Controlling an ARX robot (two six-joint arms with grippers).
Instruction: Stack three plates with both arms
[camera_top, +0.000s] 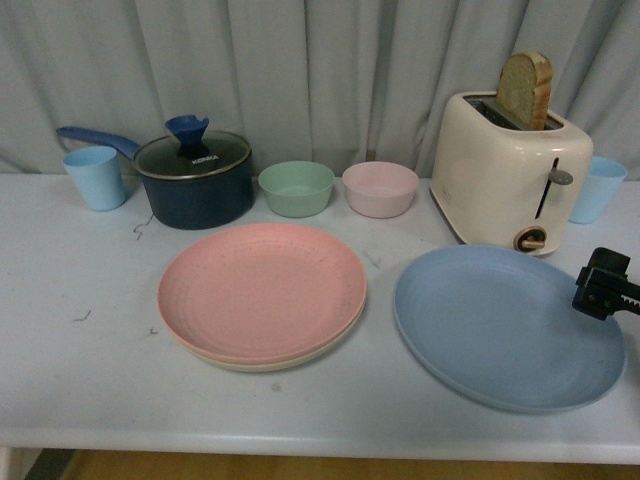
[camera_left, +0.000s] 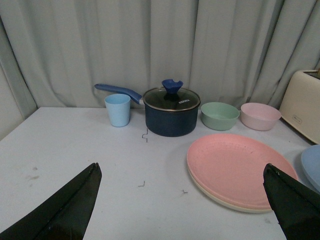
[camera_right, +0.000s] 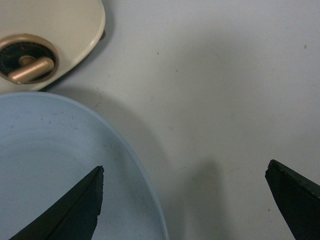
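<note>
Only a thin beige rim (camera_top: 270, 366) can be seen under the pink plate, so the blue plate (camera_top: 508, 328) should fit in just as closely when I lower it there.
The pink plate (camera_top: 260, 290) lies on top of the beige plate (camera_top: 300, 355) at the table's middle left; only the beige rim shows. The blue plate (camera_top: 505, 325) lies alone to the right. My right gripper (camera_top: 608, 285) is open at the blue plate's right edge. In the right wrist view it (camera_right: 184, 172) straddles the blue plate's rim (camera_right: 145, 175), one finger over the plate, one over bare table. My left gripper (camera_left: 182, 172) is open and empty above the table left of the pink plate (camera_left: 237, 167); it is out of the front view.
A dark blue pot with a glass lid (camera_top: 193, 178), a green bowl (camera_top: 296, 187), a pink bowl (camera_top: 380, 188) and two light blue cups (camera_top: 96, 177) stand at the back. A cream toaster (camera_top: 510, 170) holding bread stands behind the blue plate. The table's front edge (camera_top: 300, 440) is near.
</note>
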